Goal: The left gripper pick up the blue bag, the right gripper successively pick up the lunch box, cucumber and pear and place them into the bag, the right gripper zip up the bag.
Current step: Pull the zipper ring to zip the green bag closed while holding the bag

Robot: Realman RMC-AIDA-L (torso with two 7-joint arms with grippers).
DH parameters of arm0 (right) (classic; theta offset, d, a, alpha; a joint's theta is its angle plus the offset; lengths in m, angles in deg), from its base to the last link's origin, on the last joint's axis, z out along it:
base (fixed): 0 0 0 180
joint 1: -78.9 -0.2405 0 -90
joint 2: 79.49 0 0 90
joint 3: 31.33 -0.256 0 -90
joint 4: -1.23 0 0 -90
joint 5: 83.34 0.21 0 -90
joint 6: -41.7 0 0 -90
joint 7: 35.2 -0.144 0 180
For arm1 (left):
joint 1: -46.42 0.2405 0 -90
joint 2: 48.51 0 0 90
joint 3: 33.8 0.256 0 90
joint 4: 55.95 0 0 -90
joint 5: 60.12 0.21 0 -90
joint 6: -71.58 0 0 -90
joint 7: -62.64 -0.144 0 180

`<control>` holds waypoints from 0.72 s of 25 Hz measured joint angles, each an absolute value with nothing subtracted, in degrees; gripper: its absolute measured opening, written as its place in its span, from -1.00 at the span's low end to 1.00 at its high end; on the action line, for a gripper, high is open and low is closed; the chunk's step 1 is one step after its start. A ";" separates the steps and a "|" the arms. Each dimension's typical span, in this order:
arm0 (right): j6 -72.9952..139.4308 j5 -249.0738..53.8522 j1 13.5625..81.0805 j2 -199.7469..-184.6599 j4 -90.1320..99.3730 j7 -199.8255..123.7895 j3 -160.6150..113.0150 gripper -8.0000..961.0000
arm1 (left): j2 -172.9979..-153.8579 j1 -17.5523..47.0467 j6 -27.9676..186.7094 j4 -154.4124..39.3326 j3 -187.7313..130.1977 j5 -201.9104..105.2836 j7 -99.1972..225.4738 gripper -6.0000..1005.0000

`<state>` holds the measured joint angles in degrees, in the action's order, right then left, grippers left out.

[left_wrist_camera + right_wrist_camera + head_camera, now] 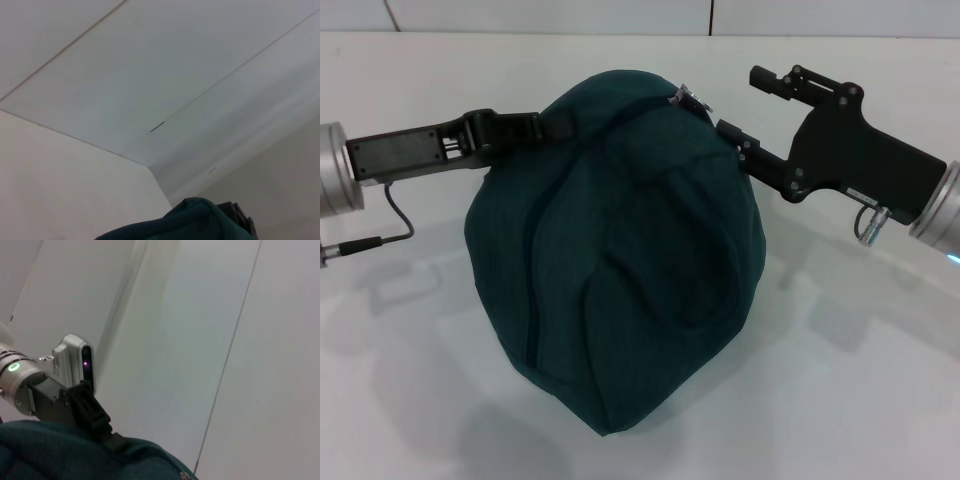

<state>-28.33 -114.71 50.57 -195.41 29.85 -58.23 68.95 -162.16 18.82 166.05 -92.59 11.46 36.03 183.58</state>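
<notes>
The blue bag's ring pull [690,98] is just past the open fingers of my right gripper. Next, I move them farther in around it before I close them and pull.
The blue bag [620,260] stands bulging and rounded on the white table, its zipper line running up the front to the ring pull [685,97] at the top. My left gripper [552,126] reaches in from the left and is shut on the bag's upper edge; the right wrist view shows it [107,432] gripping the fabric [75,455]. At the top right, my right gripper [740,102] is open, its fingers spread just beside the zipper pull and not touching it. The lunch box, cucumber and pear are hidden from every view.
The white table [860,380] spreads around the bag, and a pale wall with a seam [710,15] runs behind it. A grey cable [395,225] hangs below the left arm. In the left wrist view bag fabric [185,222], wall and a black gripper part show.
</notes>
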 joint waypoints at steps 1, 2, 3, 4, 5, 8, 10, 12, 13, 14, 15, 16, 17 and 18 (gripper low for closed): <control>-28.16 -114.71 50.52 -195.41 29.91 -58.23 68.95 0.16 | -162.20 18.80 166.05 -92.60 11.46 36.03 183.58 -0.89; -28.01 -114.72 50.41 -195.41 29.95 -58.23 68.95 0.16 | -162.24 18.79 166.05 -92.63 11.46 36.03 183.58 -0.89; -27.87 -114.71 50.24 -195.41 29.96 -58.23 68.95 0.16 | -162.26 18.79 166.05 -92.65 11.46 36.03 183.58 -0.89; -27.76 -114.71 50.07 -195.41 29.97 -58.23 68.96 0.16 | -162.27 18.78 166.06 -92.67 11.46 36.03 183.58 -0.89; -27.61 -114.71 49.94 -195.42 29.97 -58.23 69.00 0.16 | -162.27 18.78 166.06 -92.68 11.46 36.03 183.58 -0.89; -27.32 -114.72 49.43 -195.47 29.94 -58.23 69.16 0.16 | -162.34 18.73 166.09 -92.69 11.46 36.03 183.58 -0.89; -26.95 -114.72 49.17 -195.50 29.91 -58.23 69.24 0.15 | -162.38 18.68 166.10 -92.69 11.46 36.03 183.58 -0.89; -26.28 -114.79 48.88 -195.54 29.92 -58.23 69.30 0.15 | -162.42 18.68 166.11 -92.69 11.47 36.03 183.58 -0.89; -26.04 -114.85 48.74 -195.56 29.93 -58.23 69.32 0.15 | -162.46 18.67 166.11 -92.69 11.46 36.03 183.58 -0.89; -25.90 -114.97 48.56 -195.58 29.93 -58.22 69.34 0.15 | -162.50 18.66 166.12 -92.69 11.47 36.03 183.58 -0.89; -25.80 -115.03 48.43 -195.58 29.93 -58.23 69.36 0.15 | -162.56 18.65 166.13 -92.69 11.47 36.03 183.58 -0.89; -25.79 -115.08 48.38 -195.59 29.93 -58.22 69.39 0.15 | -162.61 18.65 166.14 -92.69 11.47 36.03 183.58 -0.89; -25.77 -115.10 48.34 -195.59 29.93 -58.22 69.39 0.15 | -162.66 18.64 166.15 -92.69 11.47 36.03 183.57 -0.89; -25.75 -115.11 48.29 -195.59 29.93 -58.23 69.39 0.15 | -162.69 18.64 166.15 -92.69 11.47 36.03 183.56 -0.89</control>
<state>-25.75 -115.11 48.29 -195.59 29.93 -58.23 69.39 -162.69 18.64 166.15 -92.69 11.47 36.03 183.56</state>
